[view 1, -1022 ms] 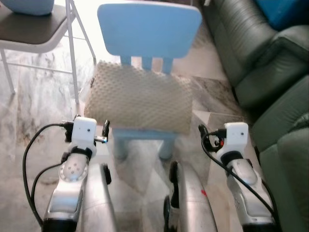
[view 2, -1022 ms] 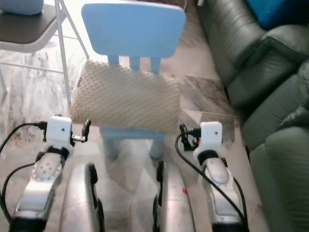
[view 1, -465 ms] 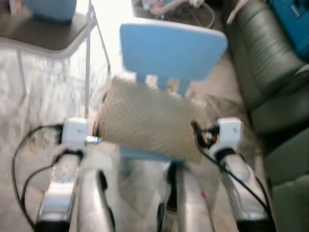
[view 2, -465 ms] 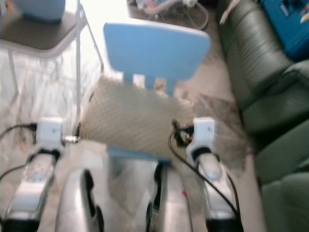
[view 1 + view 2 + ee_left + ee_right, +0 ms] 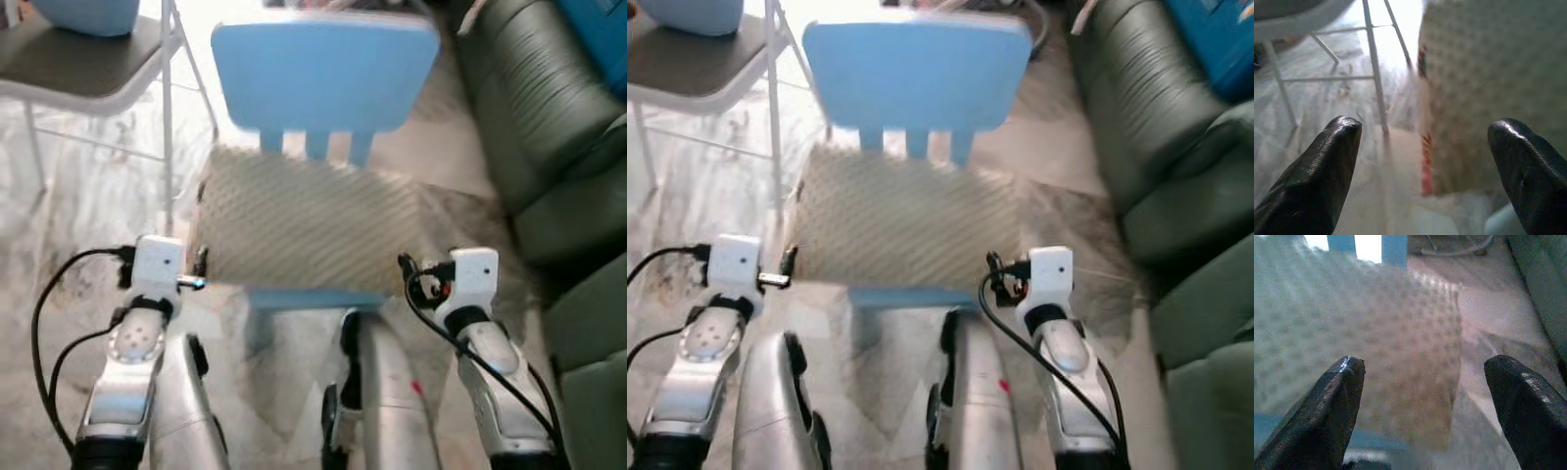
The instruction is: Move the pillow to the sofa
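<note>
The pillow's dimpled end point(image 5: 400, 235) hangs down past the chair seat. The pillow will crease and sag between my grippers when I pick it up.
A beige dimpled pillow point(image 5: 304, 225) lies across the seat of a small light-blue chair point(image 5: 323, 64) right in front of me. My left gripper point(image 5: 1425, 152) is open at the pillow's point(image 5: 1484, 88) left end, close to it. My right gripper point(image 5: 1425, 401) is open at the right end of the pillow point(image 5: 1371, 338), fingers wide apart with nothing between them. Both wrists, left point(image 5: 157, 269) and right point(image 5: 470, 279), sit level with the pillow's near edge. The dark green sofa point(image 5: 549, 117) runs along my right.
A metal folding chair point(image 5: 88, 69) with a light-blue object on its dark seat stands at the back left. The floor point(image 5: 69, 206) is pale marble. A blue item point(image 5: 1225, 49) lies on the sofa's far cushion. My own silver legs fill the bottom centre.
The view has shifted and tilted as my body moved. Both grippers have come forward and slightly down to the pillow's two ends.
</note>
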